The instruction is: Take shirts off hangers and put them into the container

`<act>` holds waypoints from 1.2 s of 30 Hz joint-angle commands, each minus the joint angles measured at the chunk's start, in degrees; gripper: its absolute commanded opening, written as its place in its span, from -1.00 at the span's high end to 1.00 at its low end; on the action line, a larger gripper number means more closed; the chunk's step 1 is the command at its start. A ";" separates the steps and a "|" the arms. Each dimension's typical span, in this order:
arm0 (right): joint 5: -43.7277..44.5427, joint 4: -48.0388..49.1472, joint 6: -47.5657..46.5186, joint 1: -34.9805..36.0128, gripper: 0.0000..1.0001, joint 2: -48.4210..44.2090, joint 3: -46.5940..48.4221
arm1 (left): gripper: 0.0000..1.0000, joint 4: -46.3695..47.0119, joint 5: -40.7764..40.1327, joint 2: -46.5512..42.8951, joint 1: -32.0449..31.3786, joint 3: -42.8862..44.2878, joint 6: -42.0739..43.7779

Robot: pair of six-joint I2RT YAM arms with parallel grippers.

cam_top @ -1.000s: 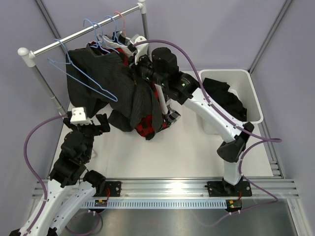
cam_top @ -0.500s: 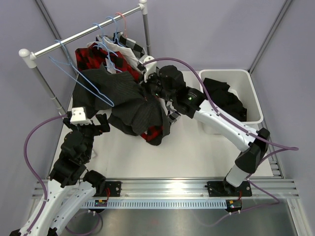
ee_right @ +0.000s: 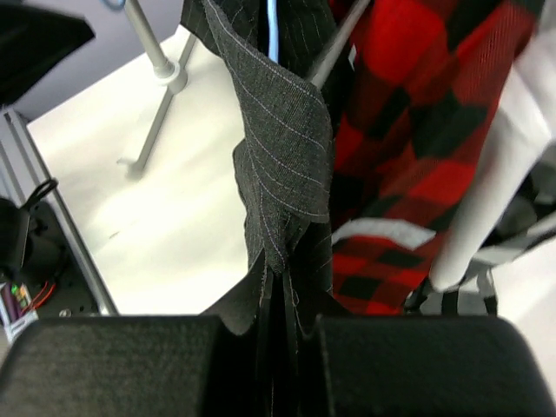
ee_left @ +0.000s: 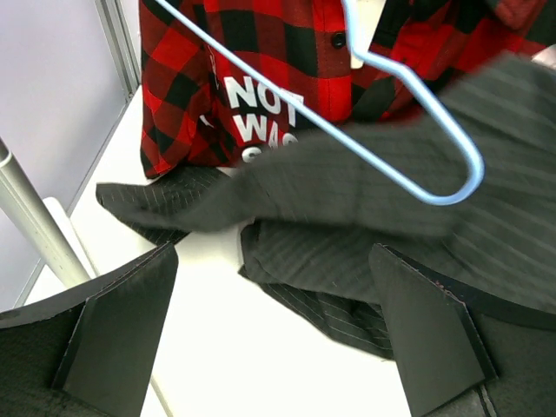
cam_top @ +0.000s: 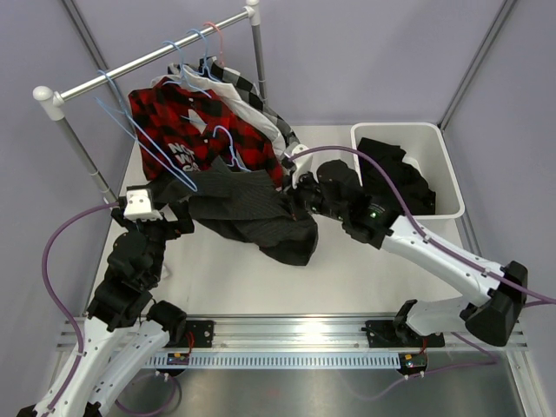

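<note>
The charcoal pinstriped shirt and its hanger [cam_top: 235, 160] rest against the plaid shirt, so next my right gripper pulls them clear before my left gripper reaches to the hook [cam_top: 223, 132].
My right gripper [cam_top: 294, 204] is shut on a fold of the charcoal pinstriped shirt [cam_top: 252, 213], which stretches low over the table from there toward the left arm. The cloth is pinched between the jaws of that gripper [ee_right: 287, 304]. A red-black plaid shirt [cam_top: 200, 139] with white lettering hangs on the rack behind it. A bare light-blue hanger [cam_top: 148, 143] slants down from the rail, its lower end [ee_left: 417, 165] over the pinstriped shirt. My left gripper [ee_left: 274, 347] stands open well above the table, nothing in it. The white container [cam_top: 400, 127] at the right holds a black shirt [cam_top: 400, 178].
The rack's rail [cam_top: 148, 56] crosses the back left, its post [cam_top: 82, 161] near my left arm. White and black-white checked shirts [cam_top: 265, 113] hang behind the plaid one on more hangers [cam_top: 195, 43]. Walls close the table at left, back and right.
My right gripper has pulled the pinstriped shirt down and forward to the right, away from the rack, uncovering the plaid shirt. The left arm has stayed still.
</note>
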 commanded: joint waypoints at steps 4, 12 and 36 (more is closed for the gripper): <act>-1.53 -5.48 1.29 0.65 1.00 -10.37 -4.40 | -0.98 3.00 0.53 0.59 0.46 -0.44 -0.42; 1.97 -15.85 -0.03 0.65 1.00 -22.67 -4.41 | -0.98 2.22 8.61 3.13 0.46 3.85 -2.79; -0.48 -2.85 2.08 0.65 1.00 -17.59 -8.27 | -0.94 -4.30 41.06 26.16 -7.26 34.97 -18.00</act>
